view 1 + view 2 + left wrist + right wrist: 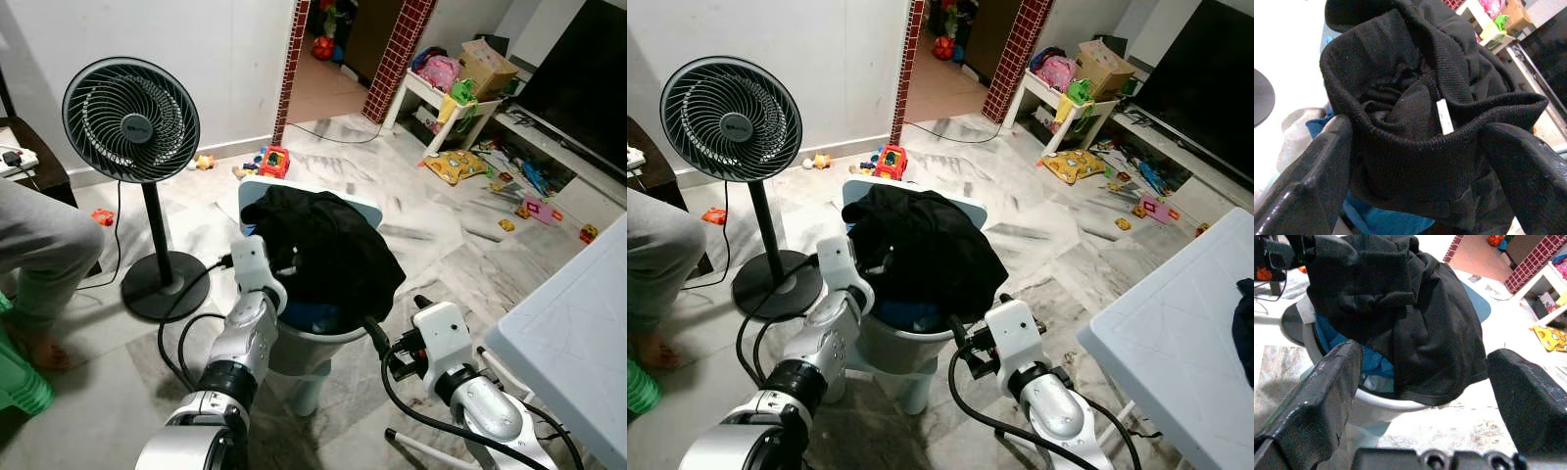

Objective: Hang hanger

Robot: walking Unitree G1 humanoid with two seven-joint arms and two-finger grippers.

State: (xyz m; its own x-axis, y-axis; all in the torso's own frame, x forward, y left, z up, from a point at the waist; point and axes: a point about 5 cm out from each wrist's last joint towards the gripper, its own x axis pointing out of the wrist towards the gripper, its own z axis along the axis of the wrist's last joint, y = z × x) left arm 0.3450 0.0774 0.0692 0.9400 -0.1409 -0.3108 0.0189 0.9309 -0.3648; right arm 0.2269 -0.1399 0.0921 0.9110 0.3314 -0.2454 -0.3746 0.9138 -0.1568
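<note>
I expect the black garment (325, 250) to come away by itself when I lift it and to leave the blue clothing (312, 316) in the basket, because the garment lies in a loose heap on top.
A black garment (323, 245) lies heaped over a pale laundry basket (315, 339), with blue clothing (1374, 363) under it. My left gripper (286, 270) is at the heap's left side. In the left wrist view it (1415, 176) is open, its two fingers (1303, 186) straddling a ribbed black hem (1449, 147) with a small white tag. My right gripper (378, 335) sits low at the basket's front right, open, with the garment's hanging edge (1440, 382) ahead of its fingers (1317, 396) and nothing between them. I see no hanger.
A black standing fan (132, 122) is to the left, its cable on the floor. A person's leg (39, 245) and a green stool (20, 387) are at the far left. A white table (578, 323) is close on the right. Toys (274, 160) litter the floor beyond.
</note>
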